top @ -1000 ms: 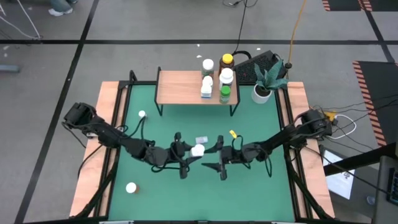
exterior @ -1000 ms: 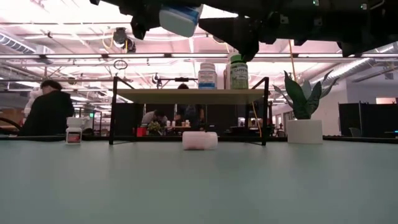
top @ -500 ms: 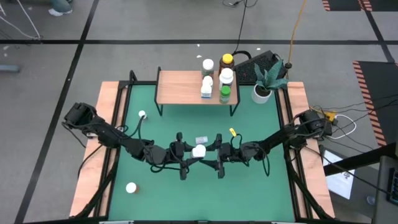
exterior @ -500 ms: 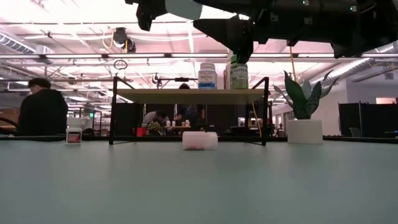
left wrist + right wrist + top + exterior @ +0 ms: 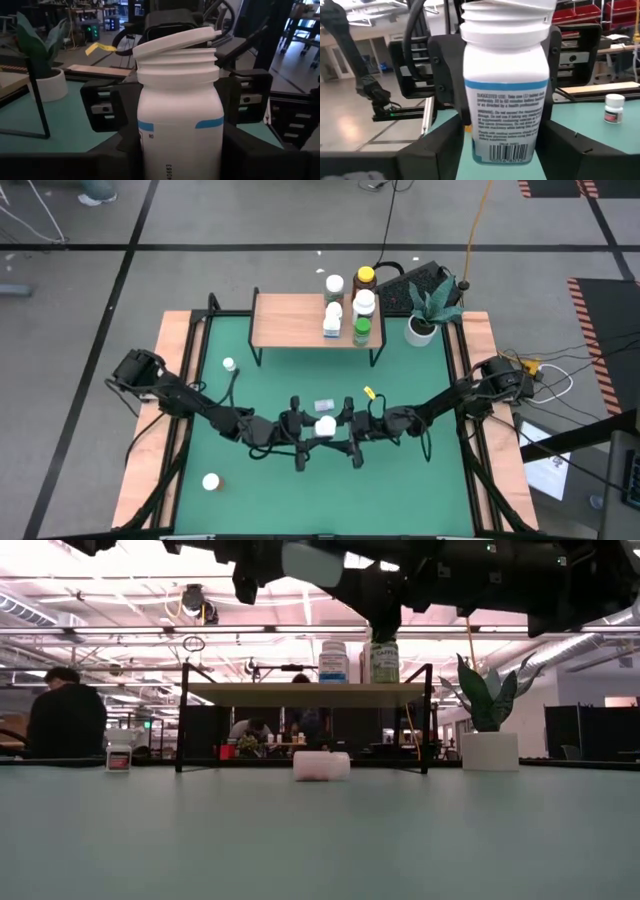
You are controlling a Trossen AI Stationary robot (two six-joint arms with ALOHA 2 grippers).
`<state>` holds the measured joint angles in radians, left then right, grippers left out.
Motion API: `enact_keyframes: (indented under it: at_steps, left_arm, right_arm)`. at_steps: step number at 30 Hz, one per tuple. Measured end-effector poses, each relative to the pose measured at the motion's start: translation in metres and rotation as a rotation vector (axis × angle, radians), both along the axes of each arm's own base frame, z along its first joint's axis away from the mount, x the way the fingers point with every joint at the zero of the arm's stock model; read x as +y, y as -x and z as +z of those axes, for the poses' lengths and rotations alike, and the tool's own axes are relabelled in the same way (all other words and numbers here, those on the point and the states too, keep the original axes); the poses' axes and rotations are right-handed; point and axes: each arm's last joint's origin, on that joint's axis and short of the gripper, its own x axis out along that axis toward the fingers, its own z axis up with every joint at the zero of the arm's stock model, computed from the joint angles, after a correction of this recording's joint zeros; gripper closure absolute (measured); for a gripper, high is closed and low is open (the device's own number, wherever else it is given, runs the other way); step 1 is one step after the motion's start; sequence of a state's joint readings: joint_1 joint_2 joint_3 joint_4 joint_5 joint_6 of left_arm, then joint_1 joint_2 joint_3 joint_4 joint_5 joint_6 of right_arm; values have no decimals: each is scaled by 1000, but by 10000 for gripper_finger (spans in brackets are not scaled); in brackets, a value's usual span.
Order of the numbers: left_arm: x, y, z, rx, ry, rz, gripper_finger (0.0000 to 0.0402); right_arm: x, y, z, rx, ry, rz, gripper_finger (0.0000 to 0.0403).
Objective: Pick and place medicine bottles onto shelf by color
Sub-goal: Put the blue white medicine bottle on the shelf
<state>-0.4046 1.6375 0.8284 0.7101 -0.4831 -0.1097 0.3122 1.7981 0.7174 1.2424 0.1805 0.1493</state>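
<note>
The white bottle [image 5: 178, 59] is between the fingers of both grippers, so the robot's right gripper should hold the bottle while the left gripper next lets go and backs away, before the bottle goes on the shelf.
A white bottle with a blue band [image 5: 325, 426] is held above the table's middle, upright, its white cap askew [image 5: 172, 42]. My left gripper [image 5: 312, 428] is shut on it from the left. My right gripper [image 5: 341, 428] is open, with a finger on either side of the same bottle [image 5: 505, 90]; I cannot tell if they touch it. The shelf [image 5: 295, 320] stands at the far edge. Several bottles stand on the shelf's right end: white [image 5: 334, 284], amber [image 5: 366, 276], green [image 5: 362, 330]. My left gripper pinches the bottle's body [image 5: 175, 155], near the blue band, between its two fingers. The fingers come level from the table's left. The bottle stands upright in the hold, lifted well clear of the table.
One bottle lies on its side [image 5: 324, 404] on the table, just beyond the grippers. Two small white bottles stand at the left [image 5: 229, 364] and near left [image 5: 211, 481]. A white plant pot [image 5: 421, 330] stands right of the shelf.
My left gripper has gone a little toward the table's right edge with the bottle, which has turned from tilted to upright. My right gripper has come toward the table's left edge, up to the bottle, and its fingers now flank it.
</note>
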Motion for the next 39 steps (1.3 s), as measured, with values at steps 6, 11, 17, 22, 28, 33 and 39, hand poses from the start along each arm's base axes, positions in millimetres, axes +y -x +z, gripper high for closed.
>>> enact_keyframes:
  at_steps: [6,11,17,22,28,33,39]
  left_arm:
    - [1,0,0,2,21,7,218]
    - [0,0,-2,23,16,5,196]
    - [-5,15,7,98,-72,-20,146]
    - [-5,31,26,108,-81,-41,118]
    - [-6,32,25,117,-114,-51,152]
    - [4,27,24,117,-61,5,218]
    - [6,27,21,147,-49,-1,329]
  right_arm:
    - [-3,-1,-1,10,7,-11,256]
    - [-4,-1,-11,97,125,-15,276]
    - [-8,-2,-23,215,184,-22,262]
    - [-14,-2,-30,292,198,-38,269]
    - [-19,-4,-33,343,173,-19,269]
    - [-14,-8,-29,343,192,13,269]
    - [-12,-9,-26,326,199,16,269]
